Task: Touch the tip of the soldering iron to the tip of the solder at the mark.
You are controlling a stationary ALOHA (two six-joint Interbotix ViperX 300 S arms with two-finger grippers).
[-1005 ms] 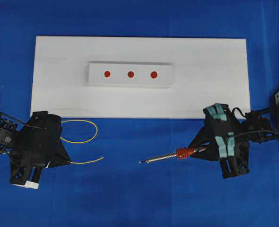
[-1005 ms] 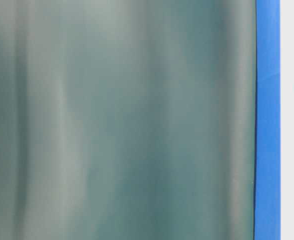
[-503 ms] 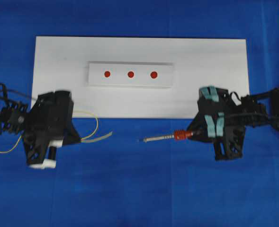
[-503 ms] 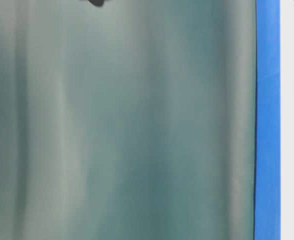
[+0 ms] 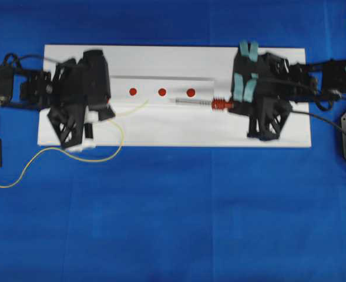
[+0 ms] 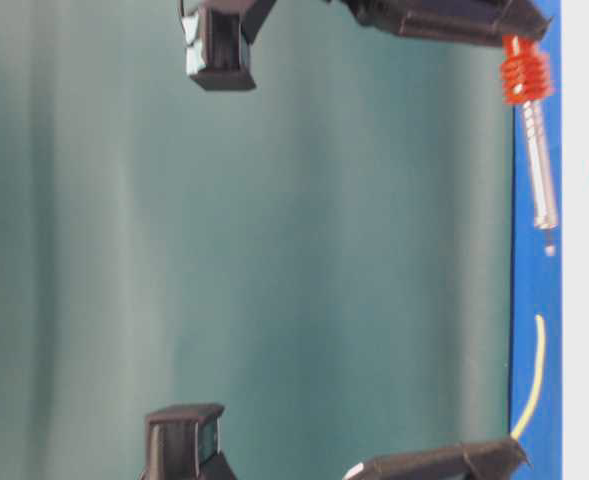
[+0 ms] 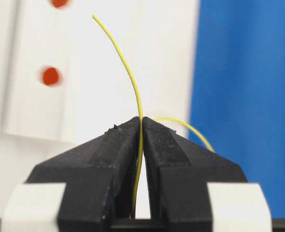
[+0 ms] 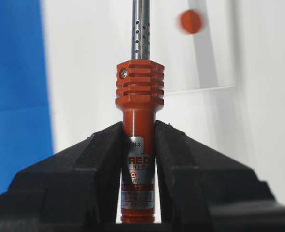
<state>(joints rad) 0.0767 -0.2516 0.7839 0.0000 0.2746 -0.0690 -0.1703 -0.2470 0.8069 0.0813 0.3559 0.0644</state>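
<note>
My left gripper has the solder's tip hanging past the red mark nearest to it, so my left gripper should first move back and bring the solder's tip down onto that mark.
My left gripper is shut on the thin yellow solder, pinched between its fingers. The free end curves up toward the raised white block with three red marks. My right gripper is shut on the red-orange handle of the soldering iron. Its silver shaft points left along the block's front edge. The two tips face each other with a short gap between them, just below the middle mark. In the right wrist view the handle stands between the jaws and the iron's tip is out of frame.
The block lies on a white board over a blue cloth. Slack solder loops off the board's left front corner onto the cloth. The table-level view shows the iron above and the solder below, with both grippers at the frame edges.
Both arms have moved from the blue cloth up over the white board, carrying solder and iron. The two tips now lie closer together, beside the marked block.
</note>
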